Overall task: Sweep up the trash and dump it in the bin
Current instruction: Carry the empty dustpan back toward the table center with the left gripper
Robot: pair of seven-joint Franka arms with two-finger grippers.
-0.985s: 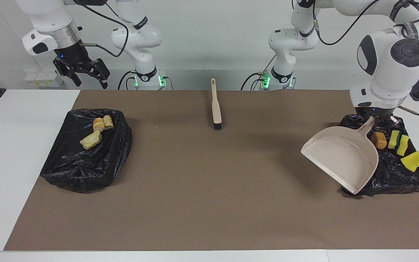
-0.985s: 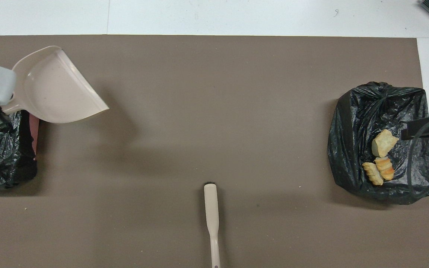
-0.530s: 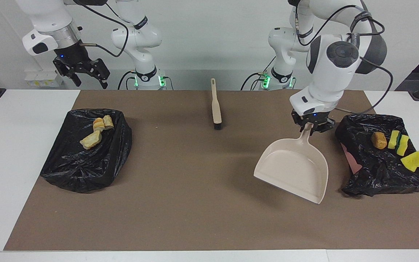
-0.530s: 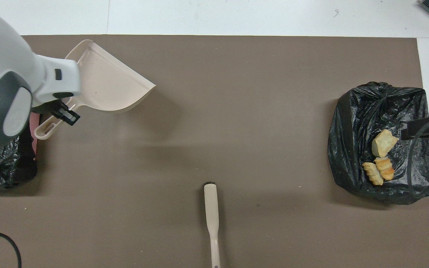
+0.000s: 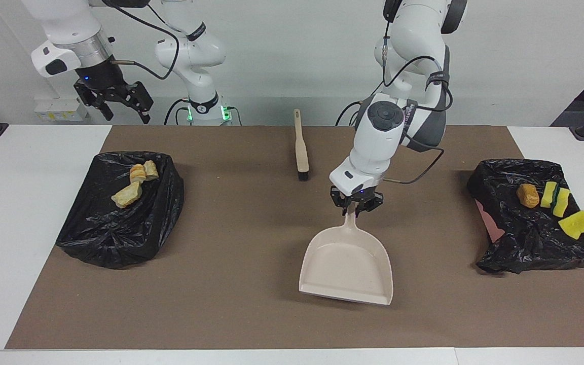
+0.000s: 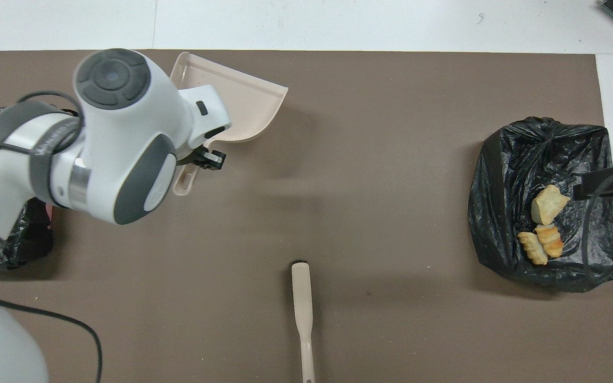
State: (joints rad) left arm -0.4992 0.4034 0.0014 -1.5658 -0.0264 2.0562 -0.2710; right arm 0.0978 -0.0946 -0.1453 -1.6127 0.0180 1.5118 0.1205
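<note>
My left gripper should keep lowering the beige dustpan (image 5: 348, 262) to the brown mat (image 6: 286, 148) beyond the brush and let go of it flat there, since the dustpan is empty and the mat is clear.
My left gripper (image 5: 355, 205) is shut on the handle of the empty beige dustpan (image 5: 345, 268), held low over the middle of the mat; it also shows in the overhead view (image 6: 242, 106). A brown lump (image 5: 527, 195) and yellow-and-green sponge pieces (image 5: 555, 195) lie on the black-bagged bin (image 5: 535, 243) at the left arm's end. Golden-tan chunks (image 5: 130, 192) lie in the other black-bagged bin (image 5: 119, 233) at the right arm's end, also seen in the overhead view (image 6: 548, 205). My right gripper (image 5: 119, 104) waits open, raised near that bin.
The beige brush (image 5: 301, 147) lies on the brown mat (image 5: 251, 304) near the robots, between the arm bases, bristles pointing away from them. In the overhead view (image 6: 302, 303) it sits below the dustpan. My left arm hides most of its bin there.
My left arm has carried the dustpan from the bin at its end of the table to the mat's middle and brought it lower. The right arm has not moved.
</note>
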